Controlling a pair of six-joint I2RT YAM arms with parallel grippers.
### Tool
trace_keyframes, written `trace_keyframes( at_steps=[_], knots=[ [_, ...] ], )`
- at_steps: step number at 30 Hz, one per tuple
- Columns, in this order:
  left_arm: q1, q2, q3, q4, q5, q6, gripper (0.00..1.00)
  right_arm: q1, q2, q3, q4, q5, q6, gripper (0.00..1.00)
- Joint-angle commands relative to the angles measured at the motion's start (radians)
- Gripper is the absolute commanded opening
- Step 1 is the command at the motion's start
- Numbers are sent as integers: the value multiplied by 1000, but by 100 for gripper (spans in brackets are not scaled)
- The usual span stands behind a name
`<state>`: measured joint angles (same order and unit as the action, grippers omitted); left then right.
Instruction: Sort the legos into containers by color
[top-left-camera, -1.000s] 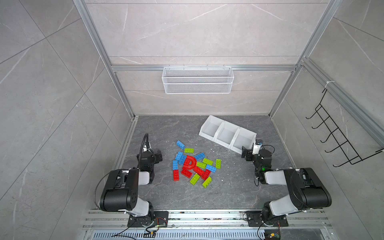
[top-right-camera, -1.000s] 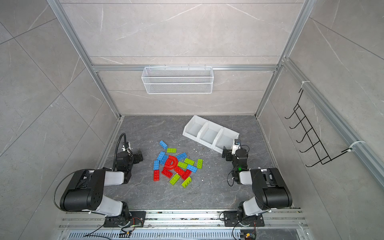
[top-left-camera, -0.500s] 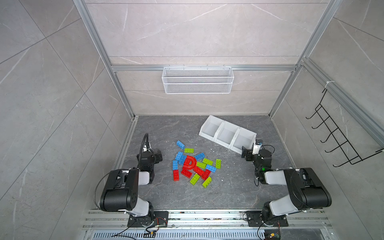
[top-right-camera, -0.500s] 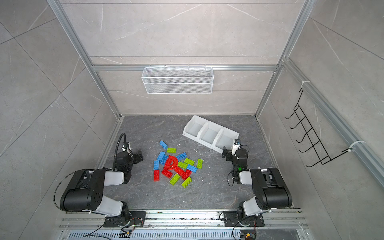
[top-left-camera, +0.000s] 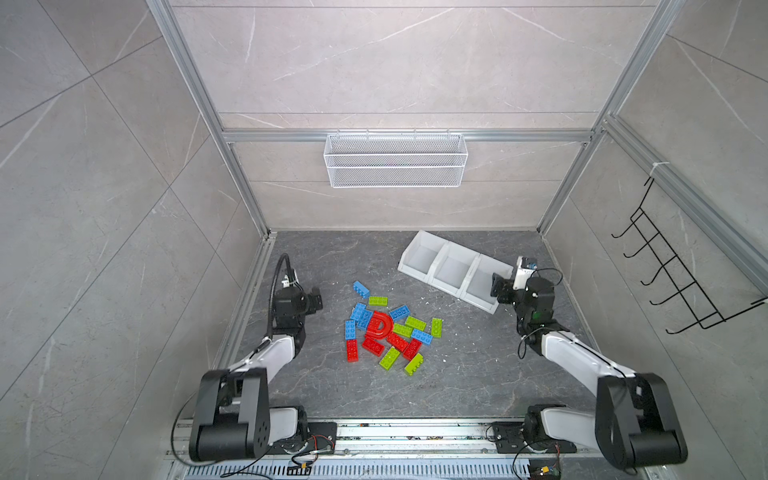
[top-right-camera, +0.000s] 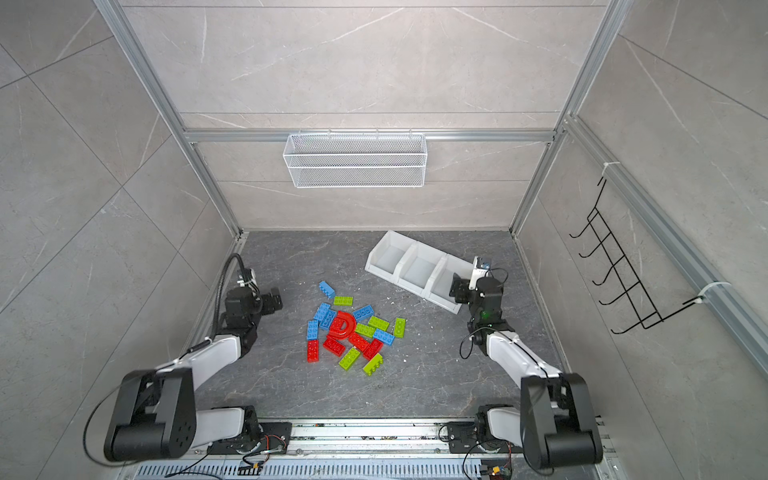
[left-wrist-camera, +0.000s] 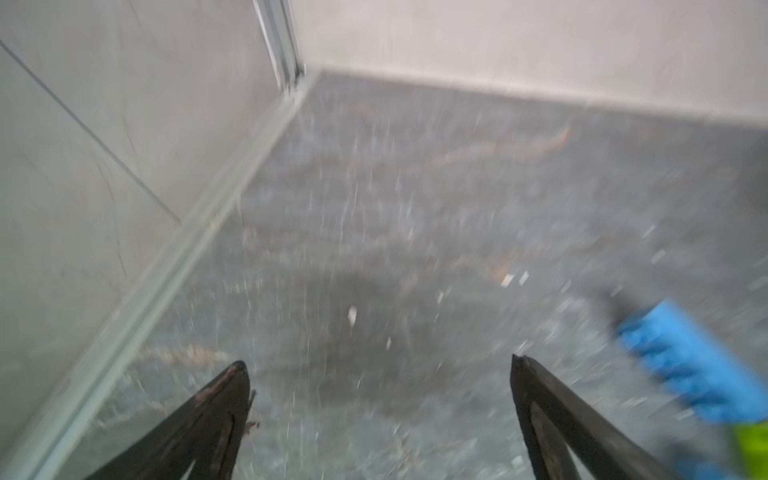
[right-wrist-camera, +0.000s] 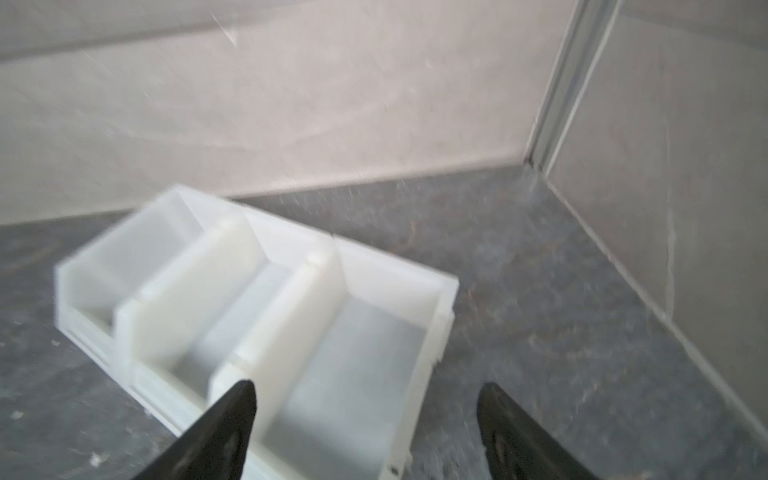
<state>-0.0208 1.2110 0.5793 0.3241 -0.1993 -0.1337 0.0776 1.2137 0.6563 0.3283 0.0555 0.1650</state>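
Note:
The containers (top-left-camera: 421, 254) are standing at a slant to the back wall. Next, my right gripper reaches into the middle bin (top-left-camera: 455, 266) and turns the containers straight before the legos get sorted.
The legos (top-left-camera: 386, 328) (top-right-camera: 349, 332) lie in a loose pile of red, blue and lime bricks mid-floor, with a red D-shaped arch (top-left-camera: 379, 325) on top. The containers (top-left-camera: 441, 262) (top-right-camera: 409, 259) (right-wrist-camera: 307, 299), three joined white bins, stand empty at the back right. My left gripper (top-left-camera: 313, 300) (left-wrist-camera: 378, 361) is open and empty, low over bare floor left of the pile. A blue brick (left-wrist-camera: 690, 361) shows blurred beside it. My right gripper (top-left-camera: 498, 289) (right-wrist-camera: 368, 386) is open, its jaws hovering above the outer end of the nearest bin.
A white wire mesh basket (top-left-camera: 395, 162) hangs on the back wall. A black hook rack (top-left-camera: 673, 282) is mounted on the right wall. Aluminium rails run along the floor edges close to both arms. Small white flecks dot the grey floor.
Both grippers have shifted a little toward the back. The right one now sits over the end of the nearest bin. The pile and the bins have not moved.

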Motion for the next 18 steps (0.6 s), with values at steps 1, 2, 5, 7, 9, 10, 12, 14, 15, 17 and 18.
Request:
trace_keyframes(
  at_steps=[1,2,5,7,9,10,12,14,15,17,18],
  knots=[
    [-30,-151,117,-304,105,-169,100,103,-65,132,-436,-43,171,78],
    [-45,-175,133,-357,131,-179,100,140,-75,142,-475,-39,207,78],
    [-119,-254,125,-477,135,-179,100,250,-75,169,-592,-36,293,74],
    [-165,-309,60,-458,135,-158,100,326,-39,204,-665,-18,311,71],
    [-192,-361,-19,-415,121,-153,100,405,20,223,-693,20,328,70],
    [-193,-376,-50,-398,127,-161,100,423,49,227,-692,20,332,70],
    [-192,-400,-102,-356,145,-179,100,435,129,250,-701,13,336,70],
    [-194,-404,-137,-327,152,-188,100,435,183,281,-708,29,330,70],
    [-195,-405,-147,-326,152,-184,100,436,207,302,-710,50,325,70],
    [-195,-402,-160,-324,148,-175,100,429,253,362,-736,98,306,71],
    [-195,-401,-162,-326,148,-171,100,418,281,397,-758,123,290,72]
  ],
)
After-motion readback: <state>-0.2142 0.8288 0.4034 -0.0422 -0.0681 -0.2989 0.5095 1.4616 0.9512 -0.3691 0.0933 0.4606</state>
